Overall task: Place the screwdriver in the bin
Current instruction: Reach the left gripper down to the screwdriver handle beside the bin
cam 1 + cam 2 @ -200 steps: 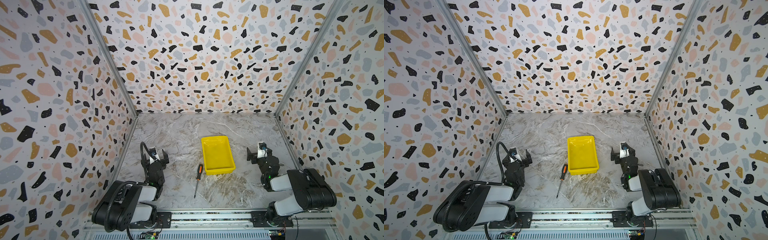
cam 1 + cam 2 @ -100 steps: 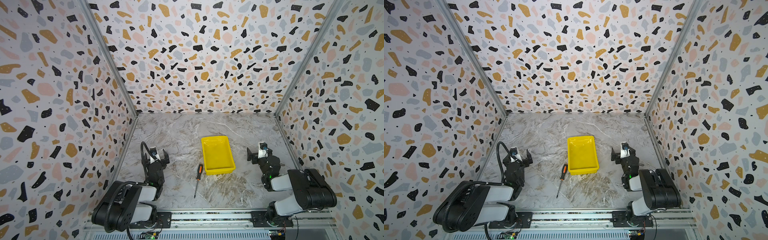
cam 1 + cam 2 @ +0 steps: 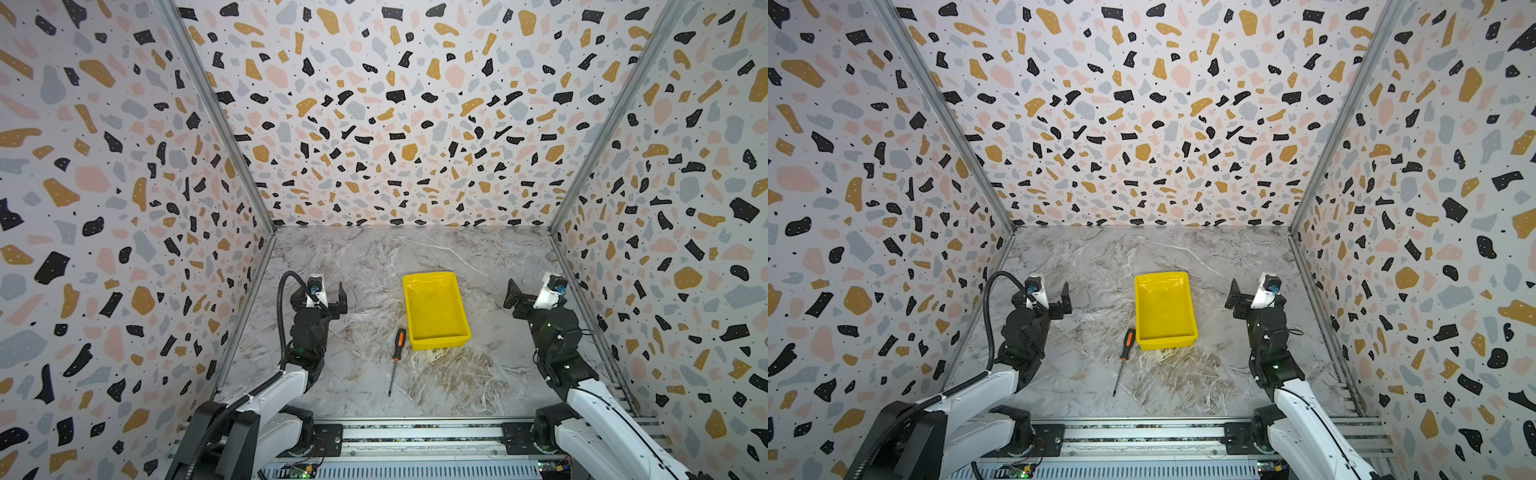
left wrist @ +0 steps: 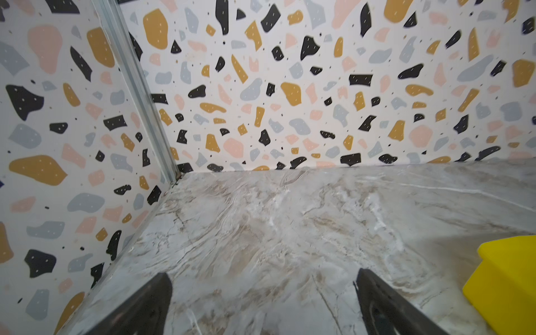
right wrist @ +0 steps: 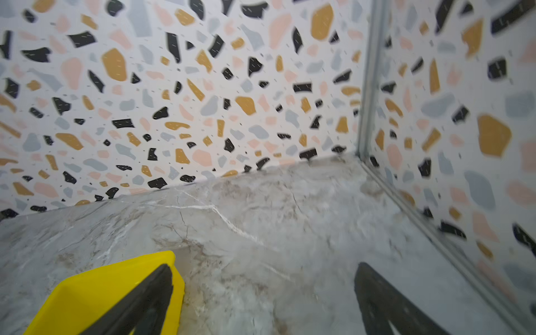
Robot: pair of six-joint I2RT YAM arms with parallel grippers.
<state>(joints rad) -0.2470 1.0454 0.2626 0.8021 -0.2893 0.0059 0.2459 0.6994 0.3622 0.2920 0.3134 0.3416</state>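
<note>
I should pull my left gripper back and tip its fingers down to the screwdriver's handle [image 3: 399,343], because that gripper reaches past the screwdriver and faces the back wall [image 4: 268,111].
The screwdriver [image 3: 399,341] [image 3: 1128,342] lies flat on the marble floor. Its black-and-orange handle is close to the near left corner of the bin, and its thin shaft points toward the near edge. The yellow bin [image 3: 436,309] [image 3: 1165,307] stands empty at mid-floor. It also shows at an edge of the left wrist view [image 4: 507,278] and in the right wrist view [image 5: 101,290]. My left gripper [image 3: 320,293] [image 3: 1042,293] [image 4: 262,277] is open and empty, left of the bin. My right gripper [image 3: 534,291] [image 3: 1254,291] [image 5: 264,268] is open and empty, right of it. The screwdriver appears in neither wrist view.
Terrazzo-patterned walls [image 3: 395,145] close in the floor at the back and on both sides. A metal rail [image 3: 415,432] carrying both arm bases runs along the near edge. The left arm's black cable [image 3: 284,299] loops up beside its wrist.
Both grippers have shifted a little away from the near edge. The screwdriver and the bin have not moved.
</note>
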